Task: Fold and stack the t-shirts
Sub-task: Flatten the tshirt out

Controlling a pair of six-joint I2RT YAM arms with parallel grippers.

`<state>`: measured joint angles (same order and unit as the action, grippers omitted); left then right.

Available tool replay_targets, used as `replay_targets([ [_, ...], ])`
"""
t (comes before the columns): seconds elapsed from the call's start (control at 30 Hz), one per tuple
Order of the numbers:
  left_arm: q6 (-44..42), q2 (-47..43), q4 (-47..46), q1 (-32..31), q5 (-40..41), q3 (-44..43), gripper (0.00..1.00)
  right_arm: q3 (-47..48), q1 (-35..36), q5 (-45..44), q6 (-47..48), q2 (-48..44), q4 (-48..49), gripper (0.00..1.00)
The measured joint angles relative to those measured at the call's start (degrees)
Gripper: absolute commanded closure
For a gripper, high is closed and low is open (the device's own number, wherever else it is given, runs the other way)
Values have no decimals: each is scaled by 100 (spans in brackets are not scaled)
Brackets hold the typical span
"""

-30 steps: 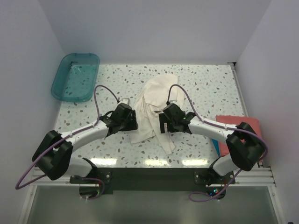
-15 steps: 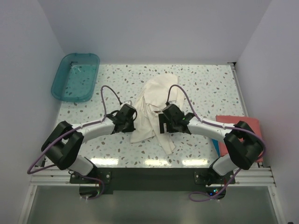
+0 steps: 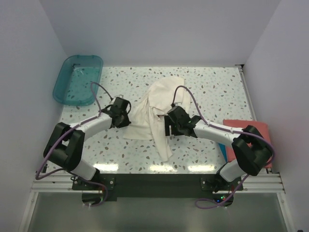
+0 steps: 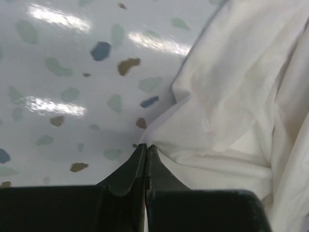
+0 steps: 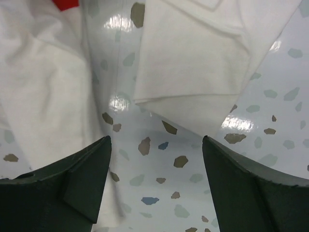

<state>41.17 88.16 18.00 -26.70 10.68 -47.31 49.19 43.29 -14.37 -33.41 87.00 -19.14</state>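
The cream-white t-shirt lies crumpled [image 3: 153, 112] next to the t-shirt edge that my left gripper is pinching, so I should pull that edge toward the teal tub [image 3: 78, 79] to spread out the t-shirt before I fold it.
A crumpled cream-white t-shirt [image 3: 161, 99] lies in the middle of the speckled table [image 3: 217, 92]. My left gripper [image 3: 127, 122] is at its left edge, and in the left wrist view the gripper [image 4: 146, 145] is shut, pinching a fold of the cream cloth [image 4: 231, 96]. At the shirt's right side my right gripper [image 3: 167, 128] stands open over bare table, nothing between its fingers [image 5: 155, 140]. Cream cloth [image 5: 193, 63] lies just ahead of it, with a red printed mark [image 5: 65, 4] at the top. A salmon-red t-shirt [image 3: 247, 129] lies at the right edge, a strip of blue t-shirt [image 3: 223, 151] showing beside it.
A translucent teal tub [image 3: 77, 79] sits at the back left corner. White walls close in the table on three sides. Purple cables loop over both arms. The metal rail with the arm bases runs along the near edge.
My left gripper has shut on the shirt's left edge and drawn it leftward, spreading the cloth. The right gripper has narrowed a little and stayed in place.
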Motion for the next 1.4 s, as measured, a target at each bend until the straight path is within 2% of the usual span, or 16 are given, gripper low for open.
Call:
replay_targets([
  [0.1, -46, 2, 140, 697, -50, -181, 100, 280, -164, -76, -2, 0, -61, 21],
  [0.2, -144, 111, 378, 1213, -39, -758, 100, 575, -546, -105, -15, 11, -50, 22],
  [0.4, -490, 1027, 697, 1661, -11, -2739, 100, 901, -1392, -94, -92, 354, -15, 26],
  [0.53, -748, 1534, 774, 1683, 13, -3635, 100, 866, -1390, -15, -162, 476, -11, 28],
  [0.73, -960, 1895, 933, 1683, 22, -3926, 100, 378, -1349, 247, -354, 514, 186, 32],
  [1.0, -1049, 2059, 997, 1683, -20, -3926, 100, 446, -909, 238, -501, 925, 380, 33],
  [1.1, -1064, 2059, 999, 1683, -20, -3926, 100, 616, -787, 186, -529, 1102, 374, 56],
  [1.13, -1069, 2059, 999, 1683, -20, -3926, 100, 667, -780, 166, -531, 1143, 369, 76],
  [1.2, -1075, 2061, 999, 1687, -20, -3926, 100, 728, -785, 79, -535, 1233, 332, 94],
  [1.23, -1075, 2061, 999, 1690, -20, -3926, 100, 743, -793, 26, -540, 1237, 286, 100],
  [1.4, -1075, 2081, 999, 1725, -20, -3943, 100, 713, -1014, -160, -518, 1099, -11, 100],
])
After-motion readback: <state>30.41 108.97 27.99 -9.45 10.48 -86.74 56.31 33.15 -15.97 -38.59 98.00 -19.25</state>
